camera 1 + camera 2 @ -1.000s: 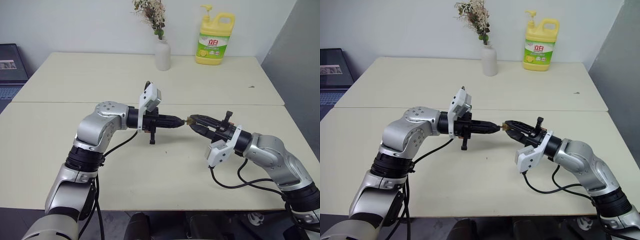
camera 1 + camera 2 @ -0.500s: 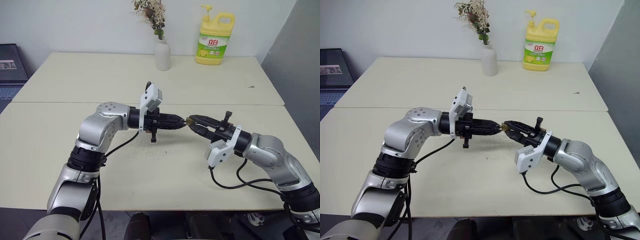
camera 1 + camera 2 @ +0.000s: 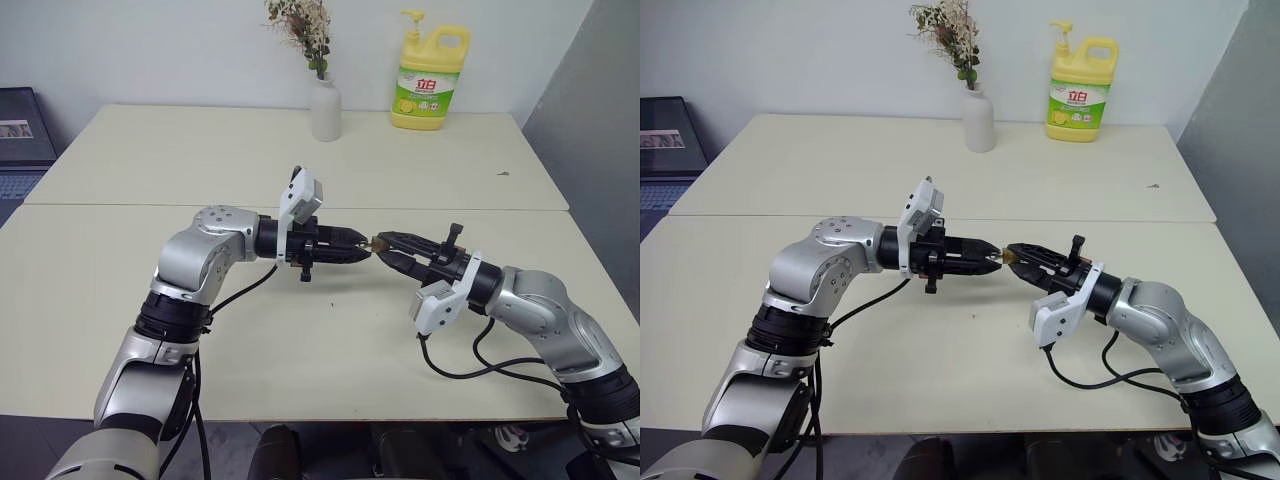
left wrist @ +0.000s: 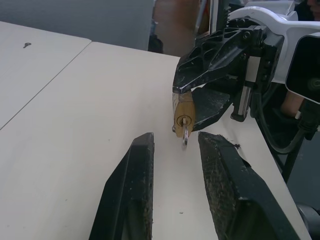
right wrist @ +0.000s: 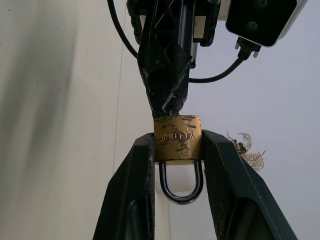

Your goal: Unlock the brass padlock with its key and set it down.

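Note:
The silver key (image 4: 185, 131) is close to one finger of my open left gripper. I should move back and get the key's head (image 4: 185, 141) midway between the fingers before I pinch it.
Above the middle of the table, my right gripper (image 3: 384, 243) is shut on the brass padlock (image 5: 177, 136), pinching its body from both sides. The silvery shackle (image 5: 181, 187) loops back between the fingers and looks closed. A small silver key (image 4: 185, 140) sticks out of the keyhole in the padlock's (image 4: 183, 116) end face. My left gripper (image 3: 361, 253) points at the padlock tip to tip and stands open. Its two fingers (image 4: 142, 150) flank the key without touching it.
A white vase with dried flowers (image 3: 324, 108) and a yellow detergent bottle (image 3: 430, 80) stand at the table's far edge. A laptop (image 3: 20, 140) sits off the table's left side. A seam (image 3: 120, 204) runs across the tabletop behind the arms.
My left gripper has opened and let go of the key, which stays in the padlock. Neither hand has shifted, and the right grip is unchanged.

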You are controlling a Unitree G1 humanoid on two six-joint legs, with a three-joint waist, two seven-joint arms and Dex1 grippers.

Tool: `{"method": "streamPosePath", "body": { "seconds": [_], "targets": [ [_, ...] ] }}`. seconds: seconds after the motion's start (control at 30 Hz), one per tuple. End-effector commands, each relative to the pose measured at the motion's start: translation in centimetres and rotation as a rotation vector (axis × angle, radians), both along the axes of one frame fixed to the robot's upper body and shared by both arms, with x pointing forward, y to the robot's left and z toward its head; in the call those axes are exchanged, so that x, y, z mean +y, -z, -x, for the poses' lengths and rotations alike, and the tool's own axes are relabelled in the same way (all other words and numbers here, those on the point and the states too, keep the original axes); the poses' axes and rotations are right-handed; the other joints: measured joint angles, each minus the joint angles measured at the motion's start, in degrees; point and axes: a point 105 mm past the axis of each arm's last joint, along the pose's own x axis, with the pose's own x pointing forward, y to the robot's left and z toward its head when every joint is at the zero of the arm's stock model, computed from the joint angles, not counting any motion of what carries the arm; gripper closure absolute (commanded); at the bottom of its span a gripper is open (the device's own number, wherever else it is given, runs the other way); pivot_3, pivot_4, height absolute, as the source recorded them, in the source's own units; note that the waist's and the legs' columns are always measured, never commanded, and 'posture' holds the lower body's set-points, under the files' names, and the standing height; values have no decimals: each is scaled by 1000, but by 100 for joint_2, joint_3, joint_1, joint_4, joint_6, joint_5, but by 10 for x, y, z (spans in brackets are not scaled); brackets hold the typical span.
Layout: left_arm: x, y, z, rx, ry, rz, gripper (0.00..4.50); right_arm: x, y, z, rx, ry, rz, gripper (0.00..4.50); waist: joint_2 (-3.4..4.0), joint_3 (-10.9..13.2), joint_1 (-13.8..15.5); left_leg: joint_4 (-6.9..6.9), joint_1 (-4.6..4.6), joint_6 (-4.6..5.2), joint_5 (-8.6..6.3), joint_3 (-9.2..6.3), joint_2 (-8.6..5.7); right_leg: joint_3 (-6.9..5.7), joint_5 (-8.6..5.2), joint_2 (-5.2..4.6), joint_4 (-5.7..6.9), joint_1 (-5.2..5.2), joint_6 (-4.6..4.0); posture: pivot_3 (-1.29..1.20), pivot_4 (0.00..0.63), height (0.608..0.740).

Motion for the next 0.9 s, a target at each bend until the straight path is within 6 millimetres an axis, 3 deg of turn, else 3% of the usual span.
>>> {"method": "streamPosePath", "body": {
  "seconds": [0.03, 0.23, 0.7, 0.87, 0.9],
  "targets": [
    [-4, -13, 2, -33, 23, 30, 3037, 2, -13, 6, -36, -24, -29, 3563, 0, 0, 0, 0, 0, 0, 0, 0, 0, 0, 0, 0, 0, 0, 0, 0, 150, 740],
    [-8, -13, 2, -40, 27, 34, 4480, 1, -13, 6, -32, -23, -30, 3563, 0, 0, 2, 1, 0, 0, 0, 0, 0, 1, 0, 0, 0, 0, 0, 0, 150, 740],
    [-11, -17, 2, -70, 36, 57, 4500, 3, -12, 7, -25, -30, -30, 3563, 0, 0, 4, 1, 1, 0, 0, -1, 0, -1, 0, 0, 1, 2, 0, 0, 150, 740],
    [-3, -21, -3, -20, 9, 105, 4500, 2, -12, 6, -18, -27, -36, 3563, 0, 0, 4, 1, 1, 0, 0, -1, 0, -1, 0, 0, 1, 2, 0, 0, 150, 740],
    [-1, -20, -6, -33, -7, 92, 4089, 2, -12, 6, -16, -27, -38, 3563, 0, 0, 4, 1, 1, 0, 0, -1, 0, 0, 0, 0, 1, 2, 0, 0, 150, 740]
  ]
}}
